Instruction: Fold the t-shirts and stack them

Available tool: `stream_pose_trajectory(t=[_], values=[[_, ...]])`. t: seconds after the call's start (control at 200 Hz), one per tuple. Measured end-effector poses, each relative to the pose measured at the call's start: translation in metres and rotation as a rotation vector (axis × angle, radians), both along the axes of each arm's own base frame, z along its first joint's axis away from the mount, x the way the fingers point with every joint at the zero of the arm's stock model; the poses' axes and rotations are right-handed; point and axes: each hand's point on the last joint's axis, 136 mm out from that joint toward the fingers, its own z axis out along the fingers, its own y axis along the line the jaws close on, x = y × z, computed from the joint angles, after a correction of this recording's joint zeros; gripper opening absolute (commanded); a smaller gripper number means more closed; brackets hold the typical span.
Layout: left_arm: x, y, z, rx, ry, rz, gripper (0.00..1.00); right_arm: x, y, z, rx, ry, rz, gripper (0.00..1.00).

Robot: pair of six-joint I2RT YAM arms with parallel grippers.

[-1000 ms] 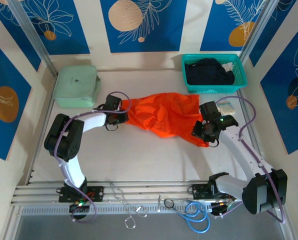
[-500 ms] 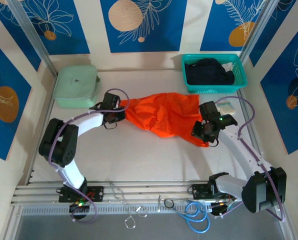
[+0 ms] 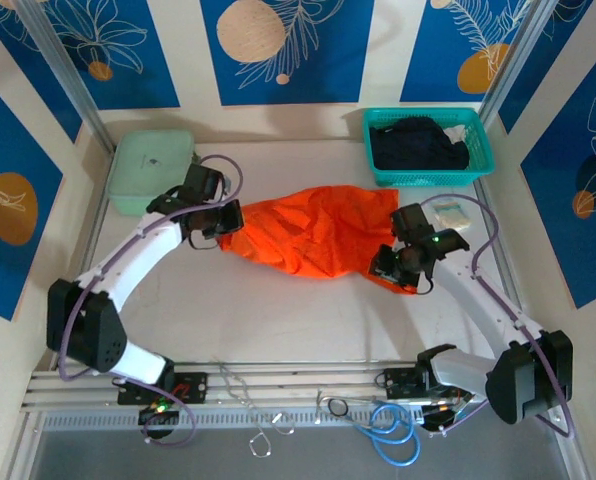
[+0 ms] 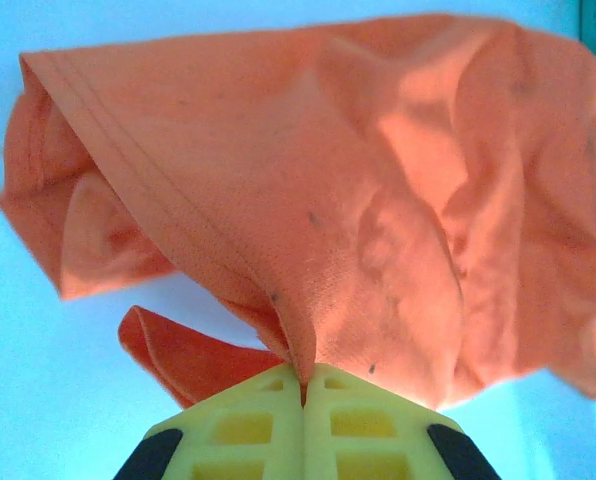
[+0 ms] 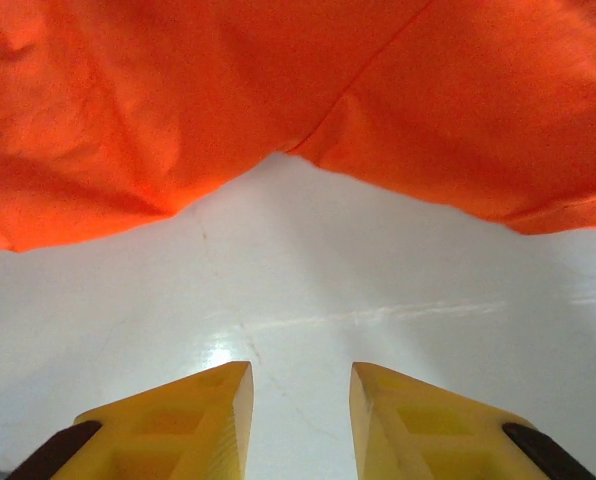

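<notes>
Next, I pull the pinched fabric toward the near rail (image 3: 216, 364) with my left gripper before folding, because the orange t-shirt's hem (image 4: 163, 225) lies doubled over at that gripper.
A crumpled bright orange t-shirt (image 3: 313, 232) lies across the middle of the white table. My left gripper (image 3: 224, 222) is at its left end, shut on a pinch of the orange fabric (image 4: 303, 350), which hangs down from the closed jaws. My right gripper (image 3: 388, 268) hovers at the shirt's lower right edge, open, with bare table between its yellow fingers (image 5: 223, 405) and the orange cloth (image 5: 178, 110) hanging just ahead of them. A black t-shirt (image 3: 418, 143) lies bunched inside the teal basket at the back right.
The teal mesh basket (image 3: 481, 150) stands at the back right. A pale green box (image 3: 143, 170) stands at the back left, close behind the left arm. A small white packet (image 3: 451, 215) lies by the right arm. Cables lie along the near rail.
My left gripper has closed on the shirt's left end and lifted it up off the table, stretching the cloth. The right gripper has shifted slightly left, still open.
</notes>
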Motion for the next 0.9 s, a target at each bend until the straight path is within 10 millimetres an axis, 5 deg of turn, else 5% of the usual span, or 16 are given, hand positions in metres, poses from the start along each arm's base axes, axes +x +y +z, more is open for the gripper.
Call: stream_pose_trajectory(t=[0.315,0.465,0.52,0.575,0.705,0.901], values=[[-0.087,0.035,-0.001,0.072,0.142,-0.025,0.05,-0.020,0.042,-0.014,0.019,0.058,0.123,0.40],[-0.108,0.056,-0.014,0.152,0.181,0.008,0.69,-0.031,0.055,-0.026,0.018,0.094,0.149,0.47],[-0.109,0.061,-0.021,0.180,0.196,0.020,0.81,-0.031,0.055,-0.028,0.014,0.103,0.139,0.50],[-0.109,0.062,-0.027,0.194,0.214,0.026,1.00,-0.030,0.051,-0.029,-0.002,0.101,0.123,0.53],[-0.107,0.059,-0.038,0.187,0.234,0.037,1.00,-0.022,0.030,-0.029,-0.039,0.094,0.055,0.56],[-0.115,0.035,-0.064,0.172,0.276,-0.024,1.00,-0.004,-0.034,-0.037,-0.068,0.087,-0.145,0.57]])
